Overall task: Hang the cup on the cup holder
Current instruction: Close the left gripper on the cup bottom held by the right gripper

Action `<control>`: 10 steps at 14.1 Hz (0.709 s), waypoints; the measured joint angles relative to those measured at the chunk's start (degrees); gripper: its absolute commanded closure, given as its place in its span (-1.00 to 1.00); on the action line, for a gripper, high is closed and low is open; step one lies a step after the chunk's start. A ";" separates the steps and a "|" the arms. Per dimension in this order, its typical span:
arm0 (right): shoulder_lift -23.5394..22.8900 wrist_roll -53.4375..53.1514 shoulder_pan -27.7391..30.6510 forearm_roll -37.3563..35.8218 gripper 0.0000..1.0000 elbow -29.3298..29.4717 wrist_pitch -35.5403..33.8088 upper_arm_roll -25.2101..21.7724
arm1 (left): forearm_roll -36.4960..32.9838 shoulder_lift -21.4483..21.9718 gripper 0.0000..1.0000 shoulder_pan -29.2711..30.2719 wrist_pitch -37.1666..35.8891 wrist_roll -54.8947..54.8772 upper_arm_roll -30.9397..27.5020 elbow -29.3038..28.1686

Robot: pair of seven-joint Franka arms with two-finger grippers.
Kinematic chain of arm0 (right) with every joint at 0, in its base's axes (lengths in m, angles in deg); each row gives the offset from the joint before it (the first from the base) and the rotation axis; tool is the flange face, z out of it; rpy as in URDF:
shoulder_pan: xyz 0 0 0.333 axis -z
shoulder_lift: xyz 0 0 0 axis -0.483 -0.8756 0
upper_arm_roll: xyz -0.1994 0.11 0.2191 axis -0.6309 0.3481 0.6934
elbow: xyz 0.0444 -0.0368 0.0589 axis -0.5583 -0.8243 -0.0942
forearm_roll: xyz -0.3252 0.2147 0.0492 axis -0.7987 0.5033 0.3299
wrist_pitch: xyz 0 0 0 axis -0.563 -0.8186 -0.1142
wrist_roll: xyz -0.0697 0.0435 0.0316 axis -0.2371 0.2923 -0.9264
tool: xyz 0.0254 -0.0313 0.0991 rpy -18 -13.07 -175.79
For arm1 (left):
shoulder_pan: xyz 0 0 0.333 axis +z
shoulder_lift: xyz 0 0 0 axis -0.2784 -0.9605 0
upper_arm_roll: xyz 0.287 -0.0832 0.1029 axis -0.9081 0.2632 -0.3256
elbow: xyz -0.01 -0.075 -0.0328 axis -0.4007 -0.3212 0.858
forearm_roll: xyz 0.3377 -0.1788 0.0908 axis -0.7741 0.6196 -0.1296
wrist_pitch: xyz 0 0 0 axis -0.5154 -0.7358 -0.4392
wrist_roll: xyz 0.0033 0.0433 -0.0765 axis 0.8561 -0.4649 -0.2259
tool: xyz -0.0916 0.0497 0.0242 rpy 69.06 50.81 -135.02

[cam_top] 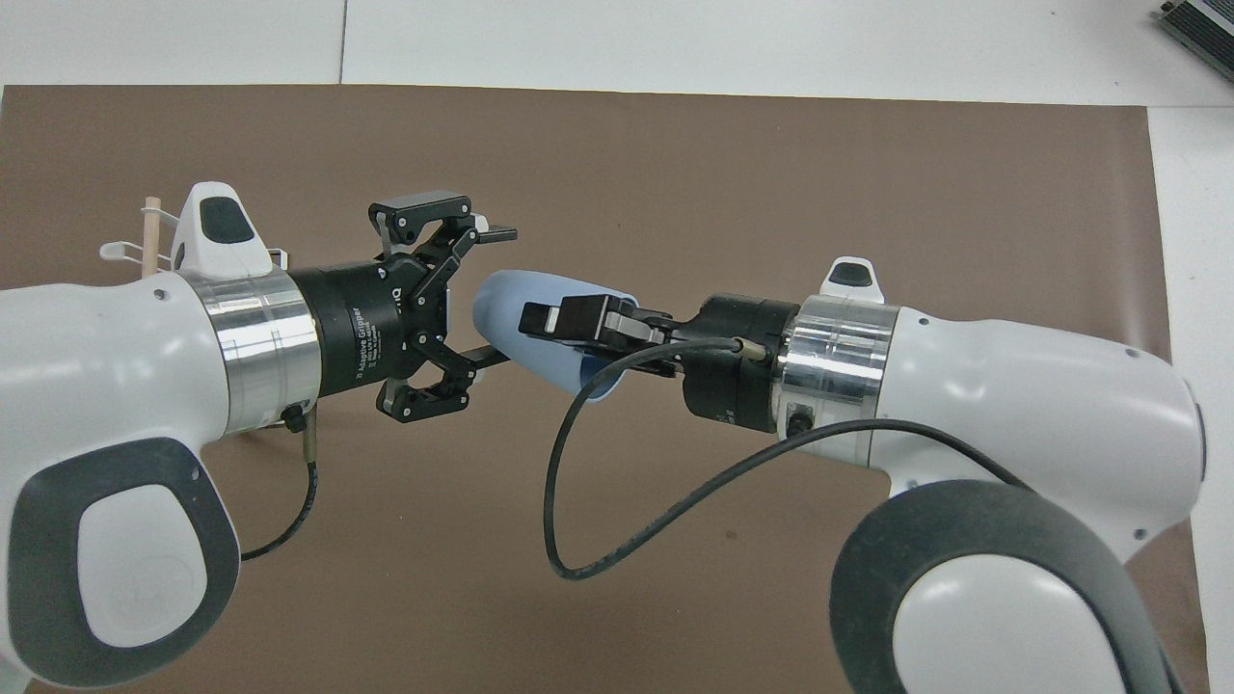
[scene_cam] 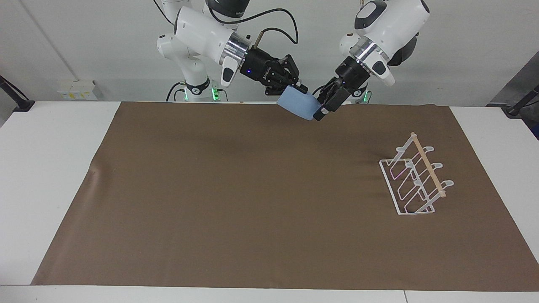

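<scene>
I expect the light-blue cup to hang on its side with its base outward when I push it on, because the cup holder's capped peg (cam_top: 117, 251) sticks out sideways.
The light-blue cup (scene_cam: 297, 106) (cam_top: 503, 310) hangs tilted in the air over the middle of the brown mat. My right gripper (scene_cam: 300, 90) (cam_top: 557, 324) is shut on its rim, with one finger outside the wall and the other inside. My left gripper (scene_cam: 322, 107) (cam_top: 496, 295) is open, level with the cup, and its two fingertips stand on either side of the cup's closed base end. The white wire cup holder (scene_cam: 416, 182) with its wooden dowel stands on the mat toward the left arm's end. In the overhead view only the dowel's tip (cam_top: 150, 236) and some white wire hooks show past the left arm.
A brown mat (scene_cam: 252, 202) covers most of the white table (scene_cam: 46, 143). A dark device (cam_top: 1195, 24) lies at the table's corner farthest from the robots, toward the right arm's end. A black cable (cam_top: 578, 482) loops below the right wrist.
</scene>
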 measured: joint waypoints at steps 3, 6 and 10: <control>0.00 0.00 0.00 0.00 1.00 -0.09 0.00 -0.05 | 0.00 0.00 0.64 -0.25 0.01 0.48 -0.03 0.00; 0.01 -0.01 0.06 0.03 1.00 -0.14 0.53 -0.31 | 0.00 -0.02 1.00 -0.25 0.01 0.63 -0.04 -0.16; 0.01 -0.44 0.05 0.06 1.00 -0.20 0.53 -0.31 | 0.00 -0.03 1.00 -0.25 -0.07 0.63 -0.07 -0.19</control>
